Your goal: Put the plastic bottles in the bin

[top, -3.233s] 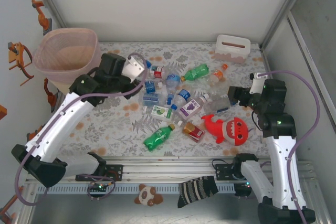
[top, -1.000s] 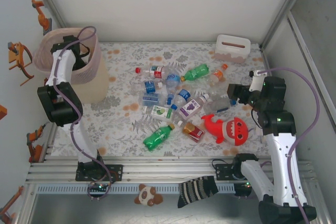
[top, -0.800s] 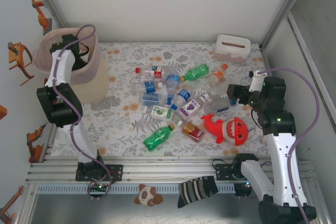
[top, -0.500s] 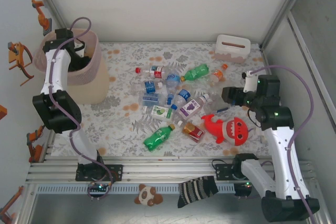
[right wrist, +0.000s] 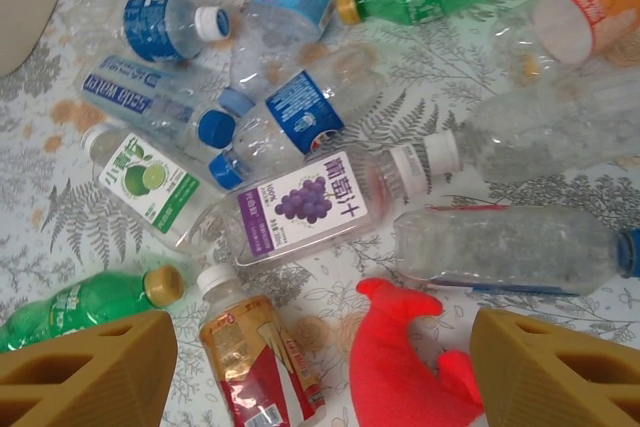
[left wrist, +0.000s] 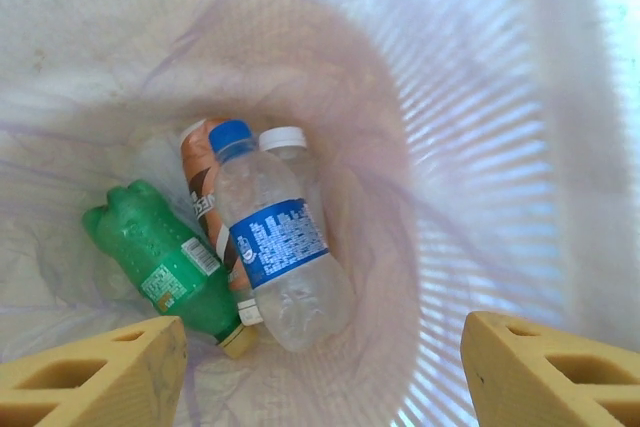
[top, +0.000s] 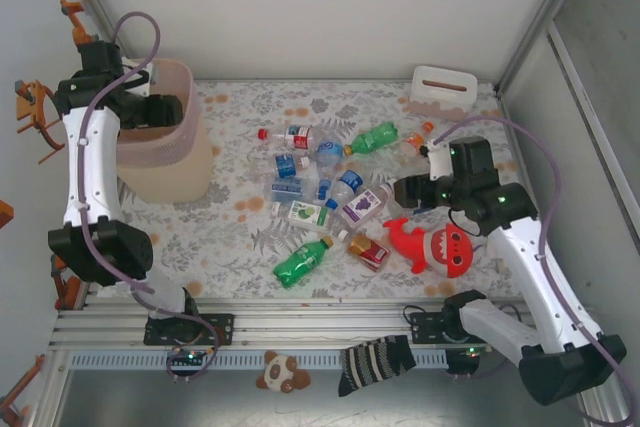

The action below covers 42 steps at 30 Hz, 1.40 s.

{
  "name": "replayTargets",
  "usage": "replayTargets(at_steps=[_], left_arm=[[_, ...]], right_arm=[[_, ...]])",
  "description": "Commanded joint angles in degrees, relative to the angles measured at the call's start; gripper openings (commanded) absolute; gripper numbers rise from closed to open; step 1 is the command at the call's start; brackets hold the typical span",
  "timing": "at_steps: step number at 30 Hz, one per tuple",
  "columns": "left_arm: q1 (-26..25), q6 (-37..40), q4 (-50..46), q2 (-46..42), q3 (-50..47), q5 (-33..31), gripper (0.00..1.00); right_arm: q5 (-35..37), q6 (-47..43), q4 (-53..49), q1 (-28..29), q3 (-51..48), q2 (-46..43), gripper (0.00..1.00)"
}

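Observation:
With the green bottle (top: 303,261) by the front rail lying free of the other bottles, my left gripper carries on toward it and closes around its body (top: 297,266).
The pink bin (top: 172,169) stands at the far left. My left gripper (top: 165,111) hangs over its mouth, open and holding nothing (left wrist: 320,372). Inside the bin (left wrist: 480,97) lie a green bottle (left wrist: 160,259), a clear blue-labelled bottle (left wrist: 278,247) and a brown-labelled one (left wrist: 203,185). Several plastic bottles (top: 330,182) lie scattered mid-table. My right gripper (top: 408,190) hovers open over the pile's right side (right wrist: 320,367). Below it lie a grape-labelled bottle (right wrist: 305,205), an amber red-labelled bottle (right wrist: 260,357) and a clear bottle (right wrist: 510,247).
A red shark plush (top: 440,247) lies just right of the bottles, its tail (right wrist: 400,367) below my right fingers. A white slotted box (top: 440,90) stands at the back right. A striped sock (top: 375,362) and a small plush (top: 283,372) lie below the front rail.
The left arm has moved from over the pile to over the bin and a bottle lies dropped there. The right gripper has swung left and forward, from beside the shark to over the pile.

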Motion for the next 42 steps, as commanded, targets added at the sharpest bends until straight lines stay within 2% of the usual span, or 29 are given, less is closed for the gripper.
replayTargets(at_steps=[1,10,13,17,21,30,35,42], left_arm=[[-1.9,0.3,-2.9,-4.4,-1.2,2.8,0.73],[-2.9,1.5,-4.2,-9.4,-1.2,-1.6,0.74],[-3.3,1.6,-4.6,-10.7,-0.2,0.0,0.73],[-7.1,1.9,-4.9,-13.9,-1.2,0.5,0.72],[-13.4,1.1,-5.1,-18.4,-6.3,-0.5,0.71],[-35.9,-6.5,-2.4,-26.1,-21.9,-7.5,0.69],[-45.9,-11.7,0.3,-26.5,-28.9,-11.1,0.69],[-58.2,-19.5,8.7,-24.2,-39.6,-11.6,0.68]], right_arm=[[3.5,-0.1,-2.4,3.7,1.4,0.8,0.76],[10.6,2.6,-2.9,14.2,1.2,4.0,0.76],[11.4,3.6,-2.4,16.7,1.6,5.1,0.76],[12.8,5.0,-1.8,19.3,1.6,6.4,0.76],[14.3,6.8,-1.2,21.1,1.0,7.0,0.75],[19.5,12.8,-0.9,21.3,-1.1,5.2,0.74],[22.2,15.3,-0.3,21.3,-2.3,3.4,0.74],[23.5,17.3,1.5,21.3,-4.2,0.3,0.74]])
